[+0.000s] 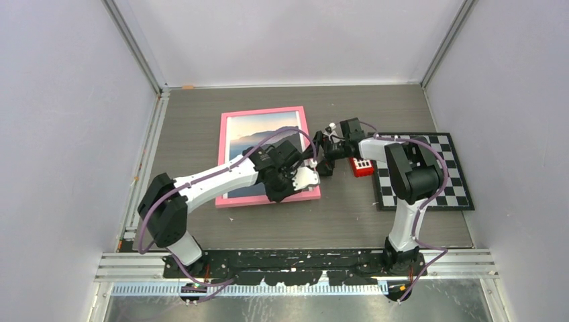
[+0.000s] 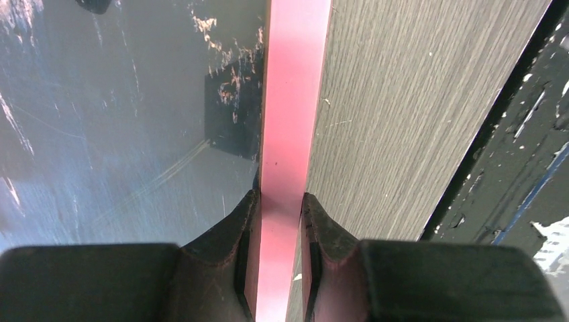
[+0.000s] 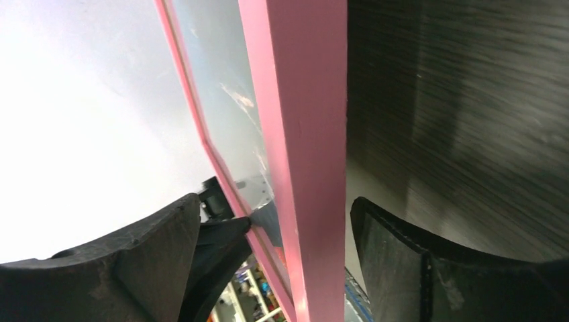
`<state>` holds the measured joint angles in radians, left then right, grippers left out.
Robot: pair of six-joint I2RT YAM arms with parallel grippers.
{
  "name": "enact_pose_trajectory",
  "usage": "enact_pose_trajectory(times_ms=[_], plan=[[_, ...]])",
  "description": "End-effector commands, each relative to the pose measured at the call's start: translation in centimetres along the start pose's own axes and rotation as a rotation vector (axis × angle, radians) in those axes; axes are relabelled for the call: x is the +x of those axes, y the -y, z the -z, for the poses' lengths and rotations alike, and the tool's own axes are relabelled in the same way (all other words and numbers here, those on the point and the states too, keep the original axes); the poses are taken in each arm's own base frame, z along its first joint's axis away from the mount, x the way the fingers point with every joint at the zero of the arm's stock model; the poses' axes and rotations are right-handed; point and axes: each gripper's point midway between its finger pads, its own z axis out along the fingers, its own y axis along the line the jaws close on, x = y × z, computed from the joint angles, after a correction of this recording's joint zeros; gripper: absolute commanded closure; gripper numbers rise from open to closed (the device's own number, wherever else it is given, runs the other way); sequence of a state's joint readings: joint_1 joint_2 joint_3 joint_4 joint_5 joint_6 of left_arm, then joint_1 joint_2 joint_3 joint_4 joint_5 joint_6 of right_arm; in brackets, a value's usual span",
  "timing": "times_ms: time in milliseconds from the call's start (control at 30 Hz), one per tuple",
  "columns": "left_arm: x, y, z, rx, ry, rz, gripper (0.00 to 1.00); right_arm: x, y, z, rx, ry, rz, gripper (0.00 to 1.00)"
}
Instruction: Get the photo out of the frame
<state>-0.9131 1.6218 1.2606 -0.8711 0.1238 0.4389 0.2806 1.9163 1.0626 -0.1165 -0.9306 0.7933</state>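
Next, I will lift the right edge (image 1: 305, 121) of the face-up frame, where my right gripper is, over to my left gripper, which will move to the frame's opposite side.
The pink frame (image 1: 263, 112) is face up, left of centre, with its near right corner lifted off the table. The seacoast photo (image 1: 258, 134) shows inside it behind glass. My left gripper (image 1: 303, 181) is shut on the frame's border near its near right corner. In the left wrist view the fingers (image 2: 236, 228) pinch the pink border (image 2: 295, 100), with the glazed photo (image 2: 121, 134) to the left. My right gripper (image 1: 322, 157) is at the frame's right edge. In the right wrist view it (image 3: 278, 204) is open and straddles the pink border (image 3: 302, 100) with a gap on each side. The frame's back is hidden.
A black-and-white checkerboard (image 1: 436, 176) lies at the right, under my right arm. A small red object (image 1: 362, 166) sits at its left edge, close to my right gripper. Pale walls enclose the table on three sides.
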Motion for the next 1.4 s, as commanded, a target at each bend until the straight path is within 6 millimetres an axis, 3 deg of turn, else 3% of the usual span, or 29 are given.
enact_pose_trajectory(times_ms=[0,100,267,333,400,467,533,700,933,1133,1367], plan=[[-3.6,-2.0,3.5,-0.046,0.195,0.09,1.0,-0.4,-3.9,-0.1,-0.171,-0.051,-0.019,0.17],[-4.0,-2.5,3.8,-0.06,0.233,0.093,1.0,-0.5,-4.5,0.0,-0.191,-0.051,-0.031,0.27],[-4.4,-3.1,4.9,-0.063,0.286,0.15,0.98,-0.6,-5.3,0.4,-0.204,-0.04,-0.01,0.61],[-4.2,-3.8,5.7,-0.049,0.302,0.213,0.82,-0.6,-5.9,0.8,-0.196,-0.033,0.024,0.75],[-4.2,-4.8,7.0,-0.042,0.329,0.283,0.55,-0.5,-6.2,1.2,-0.16,-0.034,0.051,0.89],[-4.1,-6.0,8.5,-0.037,0.361,0.353,0.38,-0.2,-6.5,1.8,-0.126,-0.037,0.087,0.98],[-3.7,-7.4,10.2,-0.047,0.4,0.427,0.28,-0.1,-7.0,2.5,-0.09,-0.034,0.129,0.99],[-2.8,-10.5,14.2,-0.114,0.487,0.559,0.15,-0.8,-7.5,4.6,0.065,0.006,0.289,1.0],[-0.5,-13.8,17.9,-0.195,0.543,0.763,0.13,-2.6,-10.7,8.3,0.22,0.066,0.448,1.0],[1.5,-14.8,20.6,-0.258,0.598,0.934,0.14,-3.8,-13.1,11.0,0.323,0.122,0.51,0.99],[3.7,-15.5,21.9,-0.341,0.567,1.055,0.13,-4.6,-15.2,13.2,0.475,0.222,0.644,0.99]])
